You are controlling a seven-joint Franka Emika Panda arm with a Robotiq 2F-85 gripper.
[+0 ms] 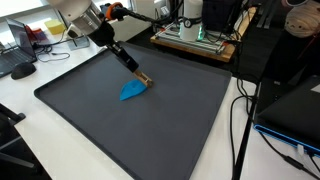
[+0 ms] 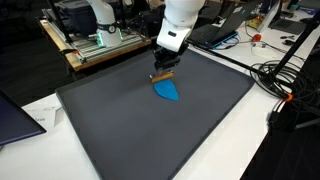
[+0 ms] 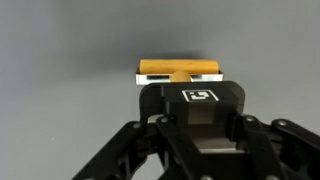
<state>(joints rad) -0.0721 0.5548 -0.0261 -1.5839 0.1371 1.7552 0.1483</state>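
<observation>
The wooden head is at the blue lump's far edge (image 2: pixel 160 82) and grey mat lies ahead, so the robot's gripper should raise and turn the head, then come in from another side.
A blue lump (image 1: pixel 132 92) (image 2: pixel 168 92) lies near the middle of a dark grey mat (image 1: pixel 100 125) (image 2: pixel 120 135). My gripper (image 1: pixel 117 50) (image 2: pixel 168 57) (image 3: pixel 200 125) is shut on the black block of a tool (image 3: pixel 200 100) that bears a white marker. The tool ends in a wooden roller (image 1: pixel 144 78) (image 2: pixel 163 76) (image 3: pixel 178 69). That roller rests on or just above the mat at the far edge of the blue lump; whether they touch I cannot tell. The wrist view shows only the tool and grey mat; the lump is hidden there.
A wooden board with electronics (image 1: pixel 195 35) (image 2: pixel 95 40) stands behind the mat. Cables (image 1: pixel 240 120) (image 2: pixel 282 80) hang along one side of the white table. A laptop (image 2: pixel 15 120) lies by the mat's corner, and a keyboard (image 1: pixel 20 68) sits beyond another.
</observation>
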